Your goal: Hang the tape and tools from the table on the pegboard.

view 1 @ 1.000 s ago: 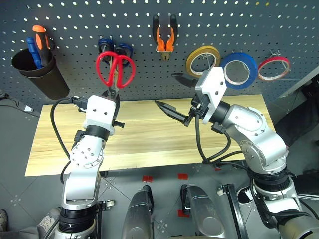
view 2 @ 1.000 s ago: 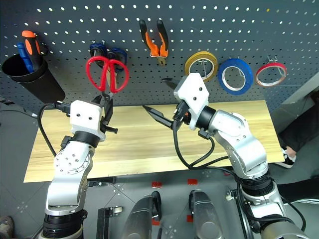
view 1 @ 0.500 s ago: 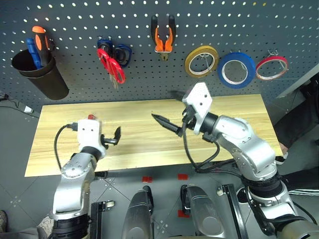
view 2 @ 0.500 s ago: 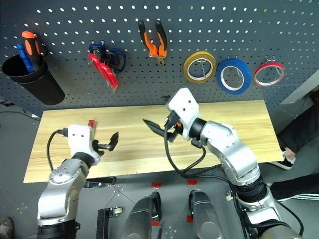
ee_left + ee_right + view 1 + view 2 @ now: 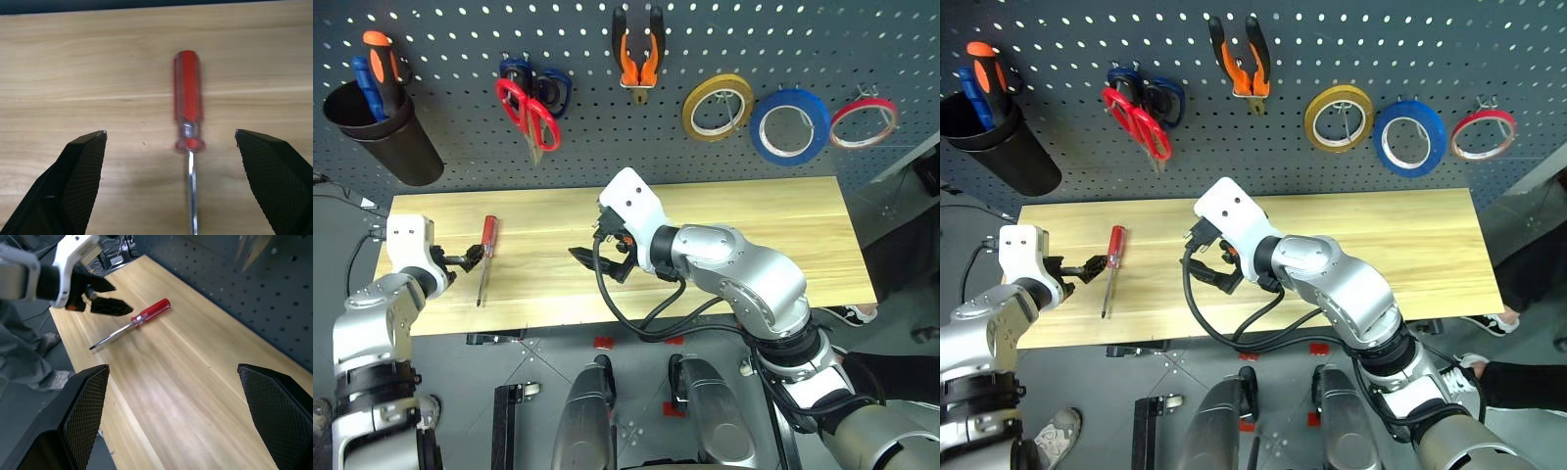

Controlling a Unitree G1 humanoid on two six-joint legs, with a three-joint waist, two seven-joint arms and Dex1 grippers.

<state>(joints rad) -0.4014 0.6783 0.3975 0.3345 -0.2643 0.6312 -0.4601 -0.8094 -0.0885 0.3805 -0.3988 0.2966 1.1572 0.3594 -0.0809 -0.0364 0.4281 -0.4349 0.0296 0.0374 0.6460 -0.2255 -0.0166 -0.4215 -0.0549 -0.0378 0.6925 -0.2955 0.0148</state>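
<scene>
My left gripper should keep going down to the handle's front end (image 5: 488, 251) and close there, as its open fingers are square across the red screwdriver (image 5: 490, 231).
A red-handled screwdriver (image 5: 485, 253) lies on the left part of the wooden table (image 5: 754, 225), shaft toward the front edge. My left gripper (image 5: 468, 260) is open just left of it, low over the wood; in the left wrist view the screwdriver (image 5: 188, 117) lies between the spread fingers, untouched. My right gripper (image 5: 597, 262) hangs open and empty over the table's middle. On the pegboard (image 5: 460, 29) hang the red scissors (image 5: 530, 108), the orange-and-black pliers (image 5: 636, 57) and the blue tape (image 5: 790, 125).
A black cup (image 5: 382, 137) with an orange and a blue screwdriver hangs at the board's left. Blue-handled scissors (image 5: 548, 86) hang behind the red ones. A yellow ring (image 5: 717, 108) and a thin red ring (image 5: 864, 121) flank the blue tape.
My left gripper let go of the red scissors, which now hang on the board, then swung down and left to the screwdriver. My right arm moved left and lower.
</scene>
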